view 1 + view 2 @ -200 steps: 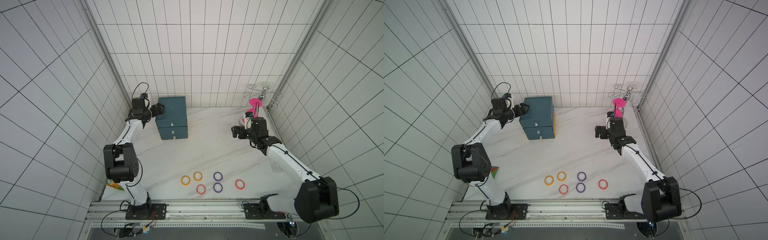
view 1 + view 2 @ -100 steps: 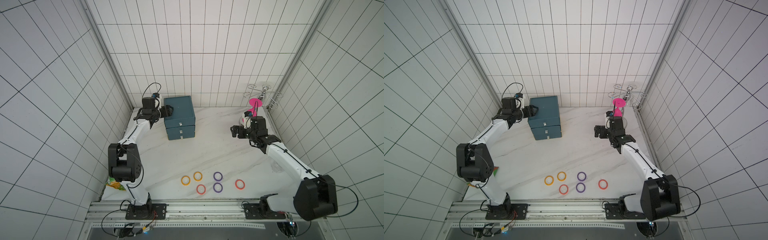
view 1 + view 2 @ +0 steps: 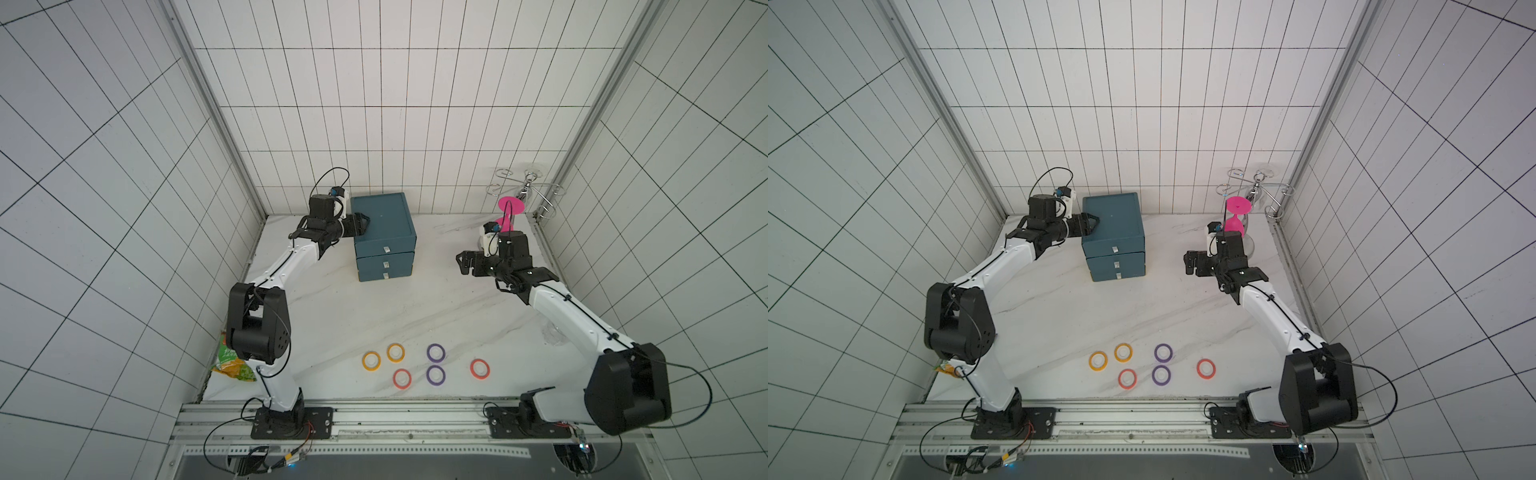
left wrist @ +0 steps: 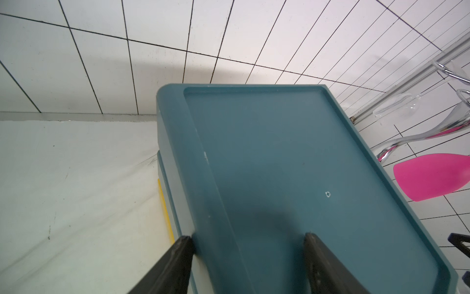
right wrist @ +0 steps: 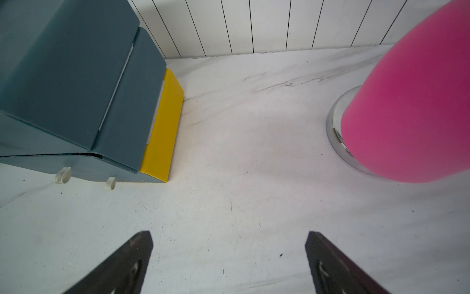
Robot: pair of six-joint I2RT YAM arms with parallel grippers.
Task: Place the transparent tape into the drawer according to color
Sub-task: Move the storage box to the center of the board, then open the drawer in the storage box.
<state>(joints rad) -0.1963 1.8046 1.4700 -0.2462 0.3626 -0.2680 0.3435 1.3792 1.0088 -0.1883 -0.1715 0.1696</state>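
Observation:
My left gripper straddles the cabinet's side rim (image 3: 355, 241), away from the shut top drawer's tab (image 3: 386, 249), so it should brace the cabinet while my right gripper pulls the tab.
Several transparent tape rings lie flat near the table's front edge in both top views: two orange-yellow (image 3: 371, 360) (image 3: 395, 352), two purple (image 3: 436, 352) (image 3: 436, 375), two red (image 3: 402, 378) (image 3: 479, 368). The teal cabinet (image 3: 384, 224) (image 4: 279, 152) stands at the back, its three drawers (image 3: 386, 264) shut. My left gripper (image 3: 361, 222) (image 4: 250, 236) straddles the cabinet's top left rim, partly closed; one finger (image 4: 180, 252) presses the outer wall, the other is over the top. Right of the cabinet my right gripper (image 3: 463, 264) (image 5: 229, 234) hangs open above bare table.
A pink goblet (image 3: 508, 212) (image 5: 412, 107) hangs upside down from a wire glass rack (image 3: 525, 193) with a chrome base in the back right corner. A green and orange snack bag (image 3: 232, 365) lies by the left arm's base. A yellow strip (image 5: 162, 127) runs along the cabinet's foot.
The cabinet has slid to the right along the back wall, with my left gripper moving with it at its top left edge and its jaws narrowing. The right arm has barely moved.

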